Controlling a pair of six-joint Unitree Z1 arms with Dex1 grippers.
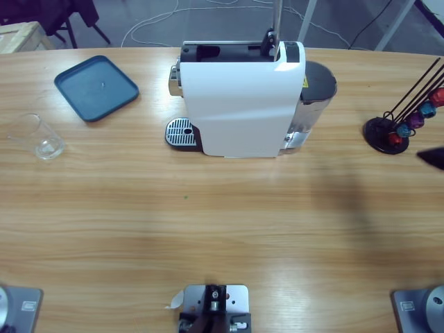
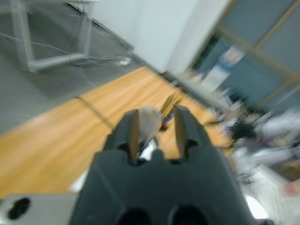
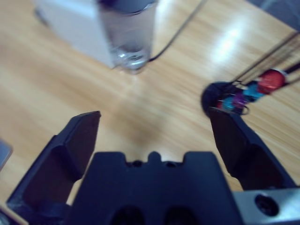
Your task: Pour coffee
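I see a dark open slot [image 1: 208, 52] in the white coffee machine's top, so I expect the upper red coffee capsule [image 1: 437, 96] to sink inside when I let go of it there.
The white coffee machine [image 1: 243, 97] stands at the table's middle back, its round drip tray [image 1: 182, 132] on its left and its water tank [image 1: 316, 90] on its right. An empty clear glass [image 1: 40, 137] sits far left. My right gripper [image 3: 154, 126] hangs open and wide above bare wood, facing the water tank [image 3: 129, 33] and the capsule stand [image 3: 234, 98]. Only a black tip [image 1: 433, 157] of it shows at the high view's right edge. My left gripper [image 2: 157, 122] is out of the high view, jaws slightly apart and holding nothing, looking along the table toward the machine [image 2: 147, 119].
A blue tray [image 1: 96, 87] lies at the back left. A black capsule stand [image 1: 406, 118] with coloured capsules stands at the right. A black cable [image 3: 178, 30] runs across the wood behind the water tank. Bare wood spans the table's front half.
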